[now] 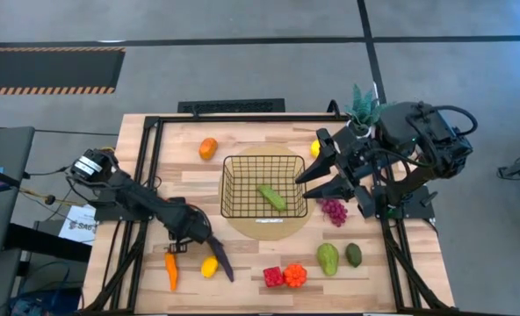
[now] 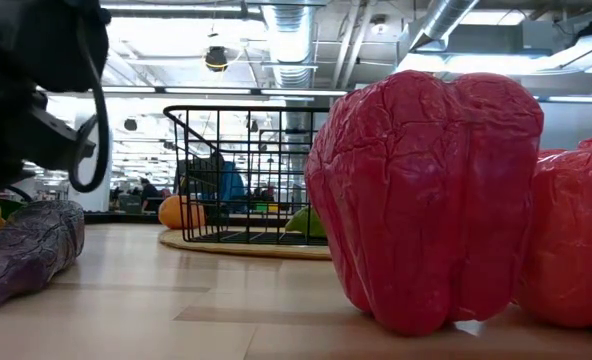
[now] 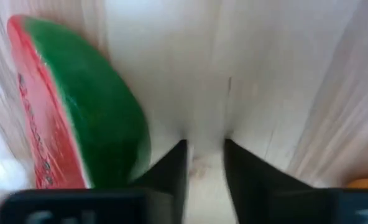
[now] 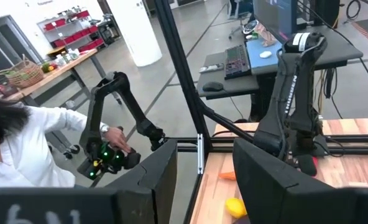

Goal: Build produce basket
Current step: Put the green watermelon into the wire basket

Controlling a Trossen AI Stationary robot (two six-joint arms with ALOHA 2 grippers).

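Observation:
My left gripper should lift and open wider, because its fingers have only wood between them beside the watermelon slice's green rind (image 3: 103, 102). It should then straddle the slice's red side (image 3: 46, 115) and rind.
My left gripper (image 1: 188, 239) points down at the table near the front left. Its fingers (image 3: 206, 146) stand a narrow gap apart with only bare wood between them. A watermelon slice (image 3: 78, 106) lies just beside one finger. The black wire basket (image 1: 264, 186) stands on a round tan mat and holds one green piece (image 1: 273, 197). A carrot (image 1: 171, 270), a lemon (image 1: 209, 267) and a purple eggplant (image 1: 222, 262) lie close to the left gripper. My right gripper (image 1: 302, 190) is raised high over the basket's right side, open and holding nothing (image 4: 206, 162). My left gripper comes at the table from above, and one finger (image 3: 174, 168) stands right beside the watermelon slice's green rind (image 3: 131, 143). Whether it touches the rind I cannot tell. Nothing is between the fingers.
An orange (image 1: 208, 148) and a lemon (image 1: 315, 147) lie at the back, with a potted plant (image 1: 363, 105) at the back right. Grapes (image 1: 333, 211), two avocados (image 1: 328, 258) and a red pepper (image 1: 273, 276) and an orange pepper (image 1: 295, 275) lie at the front right.

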